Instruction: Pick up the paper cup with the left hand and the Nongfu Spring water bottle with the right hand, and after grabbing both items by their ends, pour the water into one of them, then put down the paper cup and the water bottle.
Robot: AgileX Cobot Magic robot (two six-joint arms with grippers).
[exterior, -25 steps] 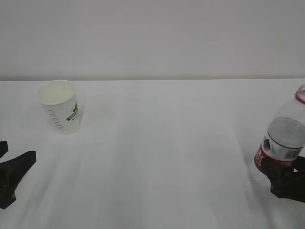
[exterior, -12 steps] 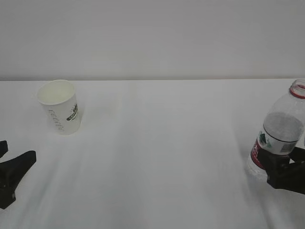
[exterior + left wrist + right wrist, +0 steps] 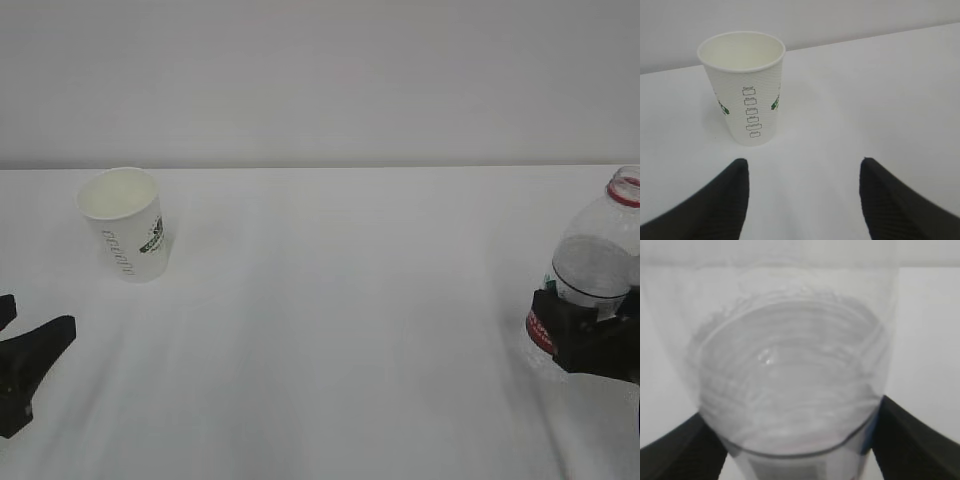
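Note:
The water's surface (image 3: 602, 246) is far below the bottle's opening, so the Nongfu Spring water bottle (image 3: 592, 268) will tilt past level, with its opening facing down, when I pour.
The paper cup (image 3: 125, 225) stands upright on the white table at the far left, white with a green logo and grey lettering; in the left wrist view the paper cup (image 3: 745, 90) is ahead and a little left of the fingers. My left gripper (image 3: 40, 315) (image 3: 803, 162) is open near the front left edge, well short of the cup, with nothing between its fingers. The Nongfu Spring water bottle (image 3: 600, 250) (image 3: 790, 365) stands upright at the far right, uncapped, with water (image 3: 592, 275) in its lower part. My right gripper (image 3: 590, 310) (image 3: 793, 410) is open, its fingers close on either side of the bottle's label.
The white table (image 3: 340, 300) runs back to a pale wall (image 3: 320, 80). The wide stretch of tabletop between cup and bottle holds nothing. The bottle stands near the right edge of the exterior view.
The bottle shifted slightly left and back, then settled upright. My right gripper then shifted up along it while its fingers spread slightly. Left gripper and cup are unmoved.

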